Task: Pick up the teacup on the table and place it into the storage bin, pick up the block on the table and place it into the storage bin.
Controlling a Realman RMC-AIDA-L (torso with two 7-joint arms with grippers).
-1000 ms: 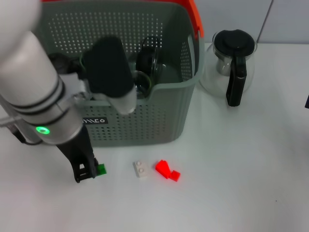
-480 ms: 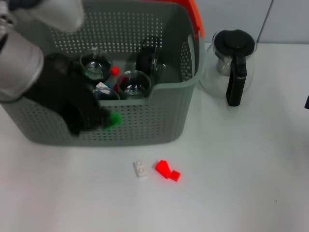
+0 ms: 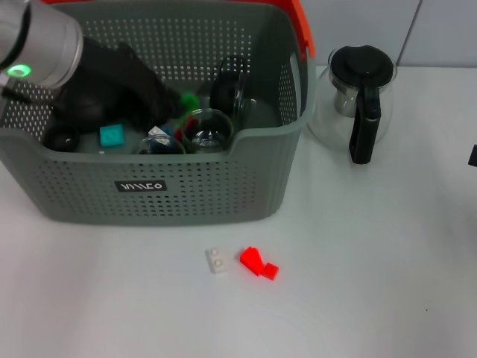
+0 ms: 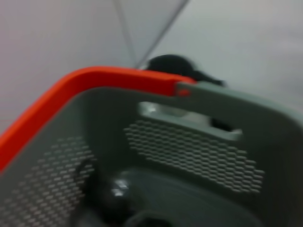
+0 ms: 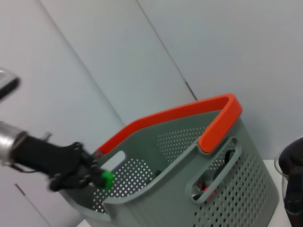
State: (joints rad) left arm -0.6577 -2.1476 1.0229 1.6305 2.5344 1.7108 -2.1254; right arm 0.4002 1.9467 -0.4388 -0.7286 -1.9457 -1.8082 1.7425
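Note:
My left gripper should go on over the bin's open middle [image 3: 195, 89] before it lets go of the green block [image 3: 189, 101] there, as the block is still up by the storage bin's near rim.
The grey perforated storage bin [image 3: 223, 190] with its orange handle [image 3: 299, 26] stands at the back left of the table. My left gripper [image 3: 185, 101] hangs over it by the near rim, shut on a small green block [image 3: 189, 98]. The right wrist view shows that gripper [image 5: 105, 178] and the green block [image 5: 108, 178] just over the bin's rim [image 5: 156, 189]. A clear glass teacup [image 3: 209, 127] sits in the bin, another [image 3: 159, 145] beside it. On the table in front lie a white block [image 3: 217, 261] and red blocks [image 3: 258, 262].
A glass pot with a black lid [image 3: 359, 97] stands right of the bin. A teal block [image 3: 112, 135] and a small red piece [image 3: 192, 121] lie in the bin. A dark sliver of the right arm [image 3: 474, 155] shows at the right edge.
My left arm lifted the green block from the table in front of the bin, up over the front wall, and now holds it above the bin by the near rim.

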